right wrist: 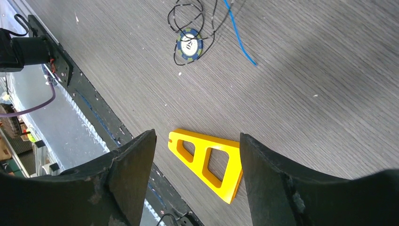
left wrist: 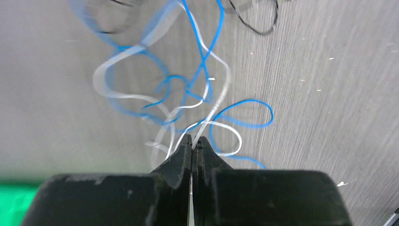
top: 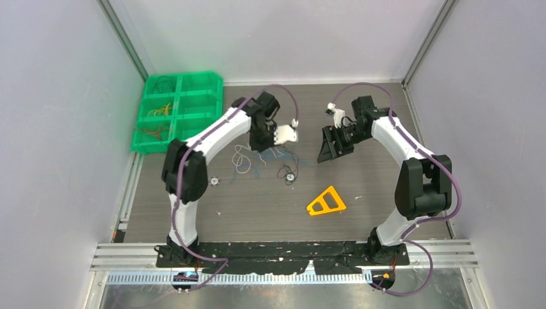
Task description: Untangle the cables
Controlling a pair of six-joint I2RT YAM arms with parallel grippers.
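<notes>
My left gripper is holding the white cable (left wrist: 225, 85), intertwined with the blue loops (left wrist: 212, 121), so next I lift it high, then pull it free with my right gripper.
A tangle of thin cables lies on the grey table: white (top: 241, 161), blue (top: 265, 158) and black (top: 286, 171). My left gripper (top: 261, 143) hangs over the tangle. In the left wrist view the left gripper (left wrist: 194, 141) is shut on a white cable (left wrist: 220, 101), which runs between the closed fingertips. Blue cable loops (left wrist: 263, 104) interlace with it, and a black cable (left wrist: 256, 30) lies farther off. My right gripper (top: 328, 151) is open and empty, above the table right of the tangle. The right wrist view shows the right gripper (right wrist: 197, 136), a black cable (right wrist: 188, 9) and a blue end (right wrist: 240, 42).
A green compartment tray (top: 177, 95) at the back left holds sorted black, yellow and orange cables. A yellow triangular plate (top: 326, 202) lies front of centre, also in the right wrist view (right wrist: 198, 157). A round blue chip (right wrist: 189, 44) sits under the black cable. Another small disc (top: 214, 181) lies left.
</notes>
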